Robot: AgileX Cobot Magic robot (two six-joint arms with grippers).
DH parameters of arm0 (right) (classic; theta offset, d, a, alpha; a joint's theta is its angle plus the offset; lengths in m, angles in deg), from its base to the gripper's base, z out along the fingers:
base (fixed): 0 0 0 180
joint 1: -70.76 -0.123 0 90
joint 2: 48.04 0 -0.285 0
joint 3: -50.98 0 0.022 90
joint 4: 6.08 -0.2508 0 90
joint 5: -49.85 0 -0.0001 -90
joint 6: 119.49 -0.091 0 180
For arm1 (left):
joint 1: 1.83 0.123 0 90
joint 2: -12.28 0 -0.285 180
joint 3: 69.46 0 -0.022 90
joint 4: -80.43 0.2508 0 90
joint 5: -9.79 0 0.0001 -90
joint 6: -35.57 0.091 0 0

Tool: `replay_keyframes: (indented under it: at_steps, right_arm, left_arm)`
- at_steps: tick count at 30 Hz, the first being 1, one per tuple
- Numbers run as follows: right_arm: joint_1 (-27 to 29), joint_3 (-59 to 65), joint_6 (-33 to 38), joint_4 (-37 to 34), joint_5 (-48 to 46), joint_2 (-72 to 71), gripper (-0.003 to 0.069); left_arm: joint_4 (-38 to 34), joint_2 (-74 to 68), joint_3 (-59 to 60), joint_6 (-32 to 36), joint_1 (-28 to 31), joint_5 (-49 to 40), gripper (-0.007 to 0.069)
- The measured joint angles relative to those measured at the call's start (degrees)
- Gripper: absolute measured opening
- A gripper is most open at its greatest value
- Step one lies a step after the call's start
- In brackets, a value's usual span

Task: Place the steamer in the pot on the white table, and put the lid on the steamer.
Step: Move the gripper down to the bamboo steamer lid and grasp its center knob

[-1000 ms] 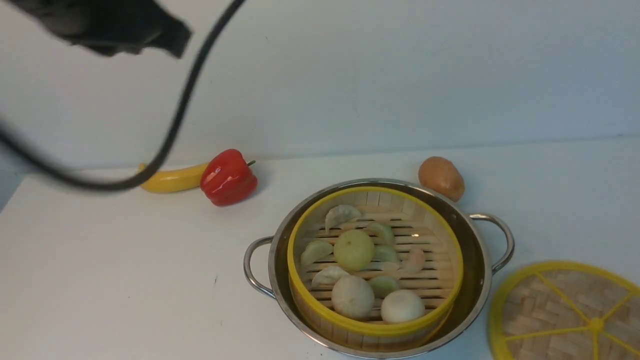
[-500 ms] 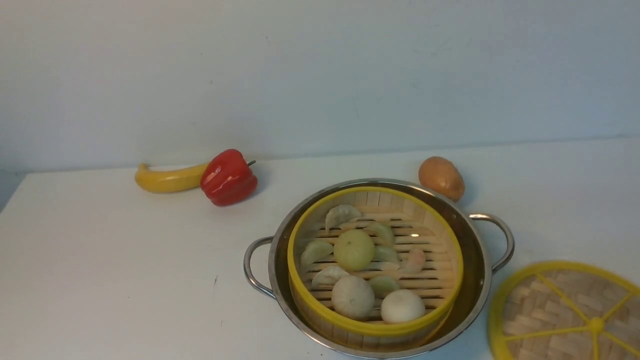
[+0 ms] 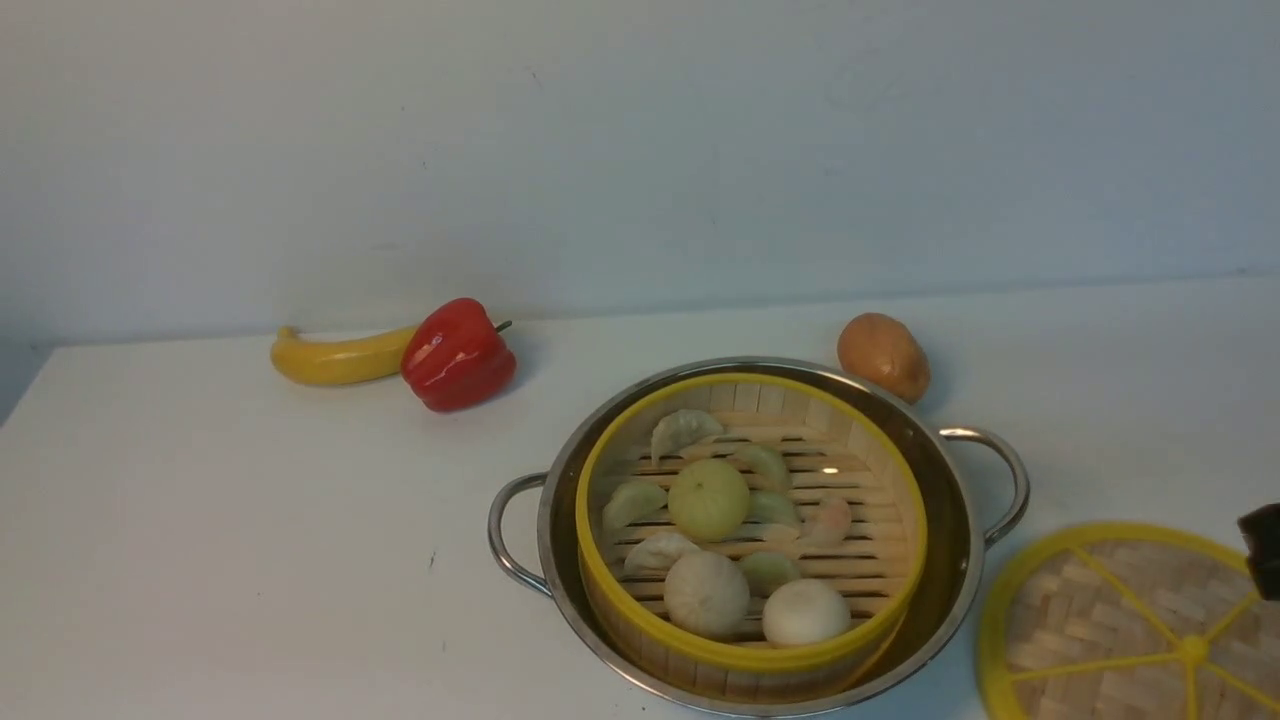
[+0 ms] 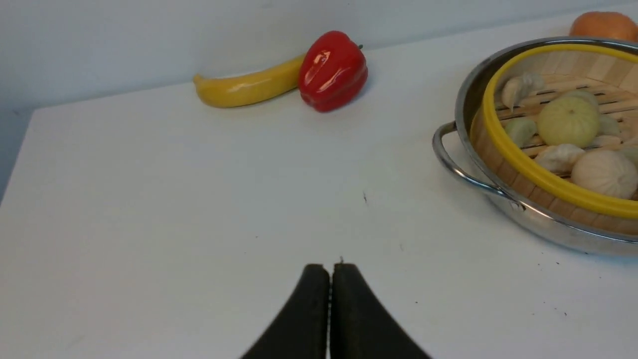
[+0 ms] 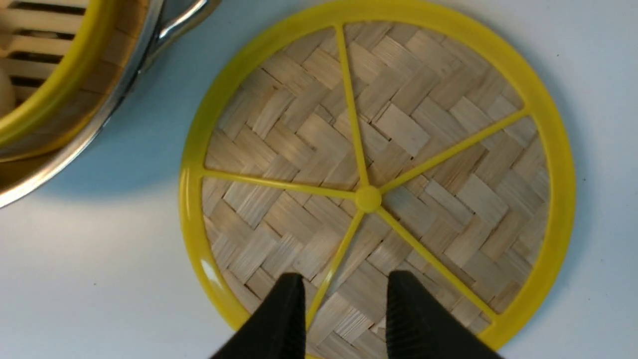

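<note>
The buns and dumplings [image 3: 708, 595] are lower than the steamer's yellow rim, so the lid [image 3: 1152, 624] will sit flush over them when I lower it onto the steamer.
The steamer [image 3: 780, 400], a bamboo basket with yellow rims and dumplings and buns inside, sits in the shiny pot [image 3: 950, 520] on the white table [image 3: 250, 520]. The lid [image 3: 1100, 620] lies flat on the table to the right of the pot. In the right wrist view my right gripper [image 5: 345, 284] hangs open just above the lid [image 5: 423, 124], straddling a yellow spoke short of the centre knob [image 5: 368, 198]. A dark tip of it shows at the front view's right edge [image 3: 1262, 550]. My left gripper [image 4: 329, 269] is shut and empty over bare table, left of the pot [image 4: 463, 99].
A yellow banana [image 3: 335, 358] and a red bell pepper [image 3: 457, 355] lie by the back wall at the left. A brown potato [image 3: 883, 355] rests just behind the pot. The pot's loop handles [image 3: 1005, 470] stick out on both sides.
The left arm and its cable have left the top left of the front view. A dark tip of the right gripper has come in at the right edge, over the lid.
</note>
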Motion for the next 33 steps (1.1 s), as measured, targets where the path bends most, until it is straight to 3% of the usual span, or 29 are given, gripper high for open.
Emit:
replay_keyframes:
  at_steps: [7,33]
  right_arm:
    - [0.00,0.00,-0.06,0.65,3.19,9.37,0.0244]
    - [0.00,-0.19,-0.06,0.33,8.14,22.27,0.0244]
  left_arm:
    - [-1.33,10.04,5.42,0.06,0.00,3.74,0.0000]
    - [-1.24,10.57,5.65,0.06,0.00,0.42,0.0000]
